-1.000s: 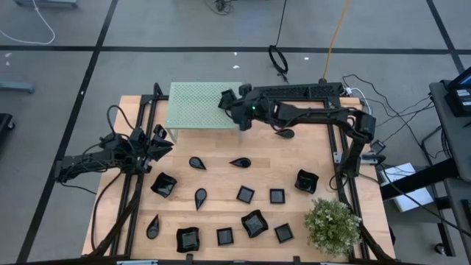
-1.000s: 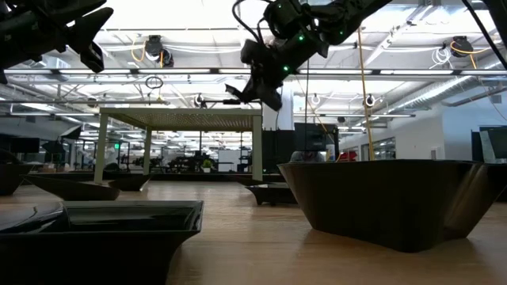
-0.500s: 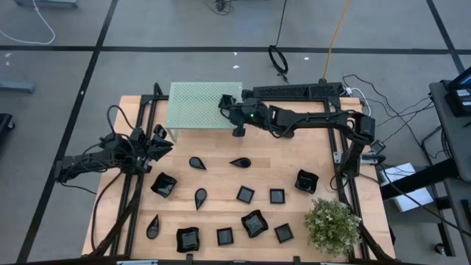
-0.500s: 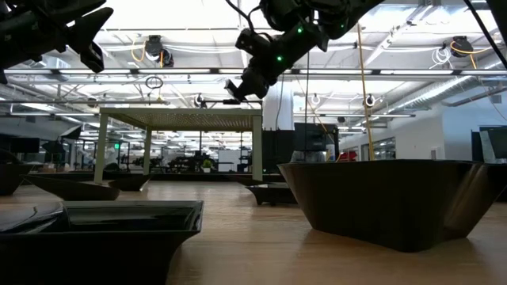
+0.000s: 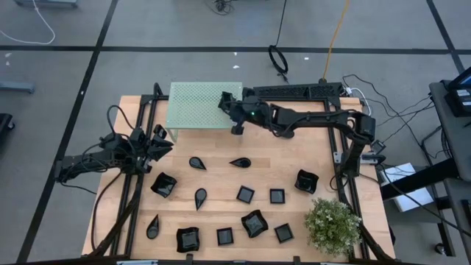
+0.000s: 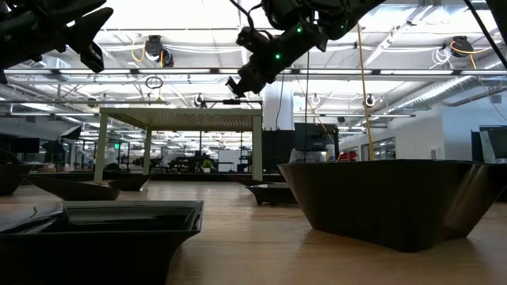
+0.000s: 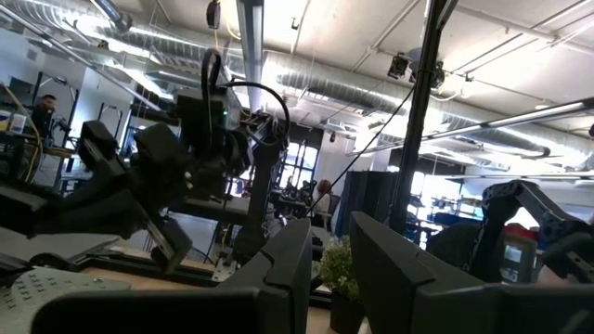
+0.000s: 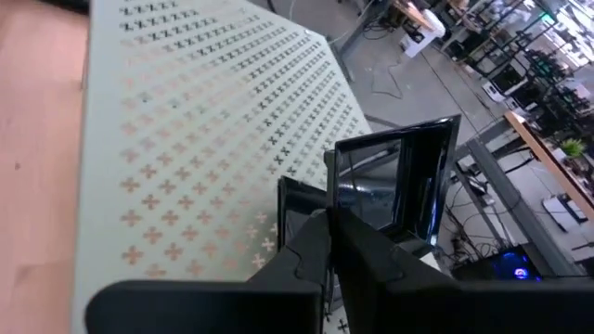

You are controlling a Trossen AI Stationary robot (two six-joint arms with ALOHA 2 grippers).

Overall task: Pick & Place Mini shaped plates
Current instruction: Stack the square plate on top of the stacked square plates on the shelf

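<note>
The square plate in my right gripper (image 8: 379, 181) is tilted and crooked to the plate on the platform (image 8: 299, 204). I should turn my wrist and make it level before I lower it.
My right gripper (image 5: 227, 104) (image 8: 330, 243) hovers over the right part of the green perforated platform (image 5: 200, 105) (image 8: 186, 139), shut on a small square glossy black plate (image 8: 394, 181). Other mini black plates lie flat on the wooden table: teardrops (image 5: 196, 163) (image 5: 240, 162) (image 5: 200, 196), squares (image 5: 245, 194) (image 5: 277, 196), and larger wavy-rimmed ones (image 5: 163, 184) (image 5: 306, 180) (image 5: 255, 223). My left gripper (image 5: 158, 140) (image 7: 329, 269) waits at the table's left edge, open and touching nothing. My right gripper pinches the square plate between its two fingers at one rim (image 8: 345, 202). The fingers (image 8: 306, 255) slant down toward the platform from the table's right. The plate is lifted clear of the platform and stands tilted on edge.
A potted plant (image 5: 333, 224) stands at the table's near right corner. The platform stands on legs (image 6: 257, 150) at the far side of the table. Bare wood lies between the platform and the plates (image 5: 294, 151). Black frame rails run along both table sides (image 5: 134, 191).
My right gripper, keeping hold of the square plate, has risen a little and shifted slightly toward the table's left over the platform, while its forearm has straightened. The left arm has kept still.
</note>
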